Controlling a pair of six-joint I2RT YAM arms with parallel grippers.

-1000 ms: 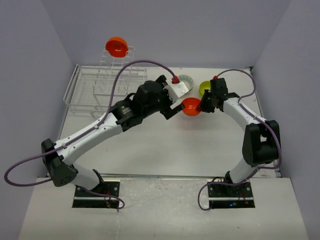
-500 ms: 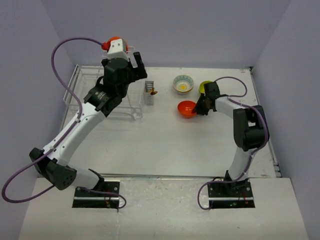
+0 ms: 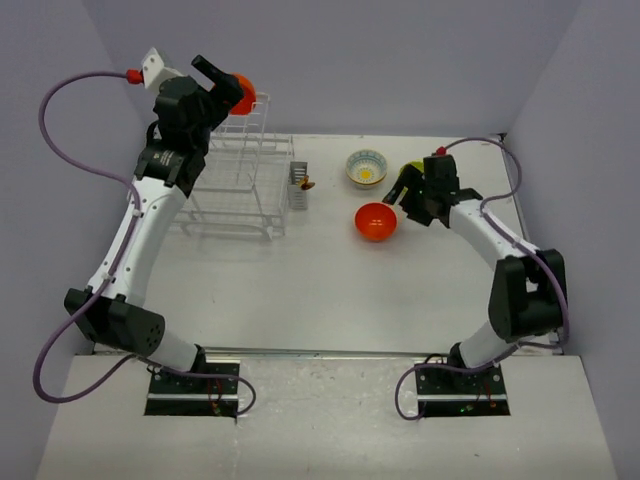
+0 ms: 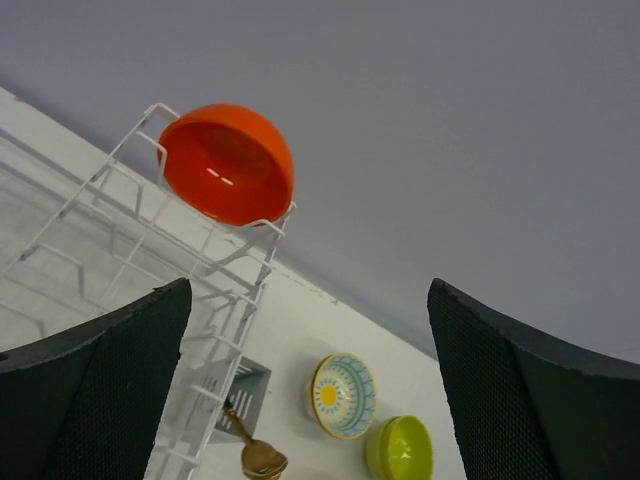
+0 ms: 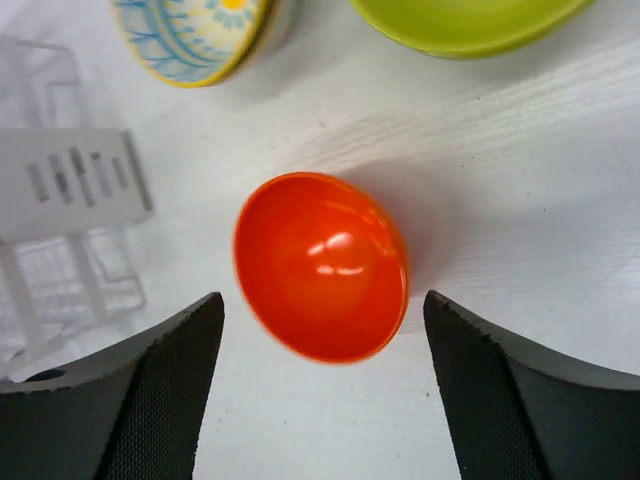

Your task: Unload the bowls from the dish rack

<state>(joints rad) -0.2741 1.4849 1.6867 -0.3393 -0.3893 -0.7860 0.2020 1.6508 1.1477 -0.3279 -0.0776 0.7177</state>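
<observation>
The tilted orange-red bowl [image 3: 243, 94] rests against the dish rack's open wire prongs [image 3: 262, 101], so it will come away when the robot lifts it, and the dish rack will stay where it is.
One orange-red bowl [image 3: 238, 92] [image 4: 228, 163] sits tilted on top of the dish rack's [image 3: 228, 190] tall wire tier [image 4: 215, 265]. My left gripper [image 3: 218, 78] [image 4: 308, 290] hovers open just short of it, holding nothing. A second orange-red bowl [image 3: 376, 221] [image 5: 322, 265] rests on the table. My right gripper [image 3: 405, 192] [image 5: 322, 297] is open at its right side, fingers apart from its rim. The flower-patterned bowl [image 3: 366, 168] [image 5: 195, 35] and the lime-green bowl [image 3: 410, 174] [image 5: 460, 20] stand behind it; the right wrist partly hides the green one.
A grey cutlery holder [image 3: 298, 186] [image 4: 238, 385] with a wooden spoon [image 4: 262, 458] stands at the rack's right end, close to the left of the table bowls. Grey walls enclose the table on three sides. The left arm's purple cable [image 3: 70, 110] loops high on the left.
My right gripper has opened and let go of the orange-red bowl, which now sits on the table. The left arm has swung up and left to the bowl on top of the rack.
</observation>
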